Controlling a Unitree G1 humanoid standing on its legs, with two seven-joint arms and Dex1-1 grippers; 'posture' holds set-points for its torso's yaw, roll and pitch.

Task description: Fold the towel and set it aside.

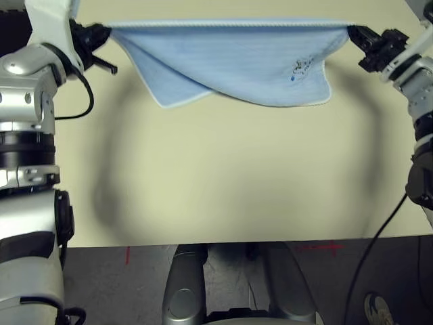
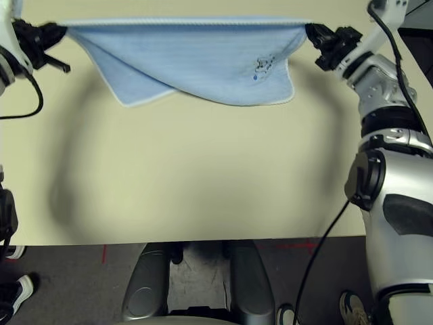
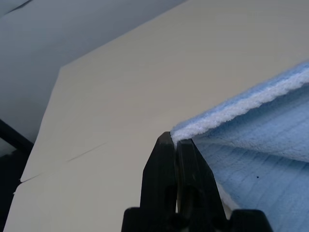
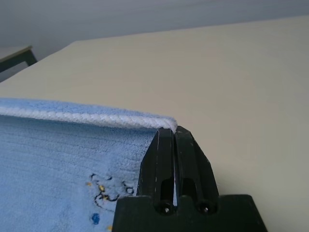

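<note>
The towel's lower edge (image 1: 211, 93) hangs folded toward the robot, so the left gripper and the right gripper should pull the towel's top edge (image 1: 230, 24) back to lay that lower edge out beyond.
The light-blue towel (image 1: 230, 57) with white stitched edging hangs stretched taut above the cream table (image 1: 223, 176), its top edge straight between my two hands. My left gripper (image 1: 105, 32) is shut on the towel's left top corner (image 3: 179, 135), and my right gripper (image 1: 352, 30) is shut on the right top corner (image 4: 166, 123). The loose lower edge droops in two folds. A small dark printed mark (image 1: 301, 66) sits near the right side of the towel (image 2: 189, 57) and also appears close to my right fingers (image 4: 166, 159).
The table's front edge (image 1: 237, 240) runs across the lower part of the head views, with dark floor below it. Black cables trail from both arms (image 1: 84, 101) (image 2: 325, 237). A soft shadow of the towel lies on the tabletop beneath it.
</note>
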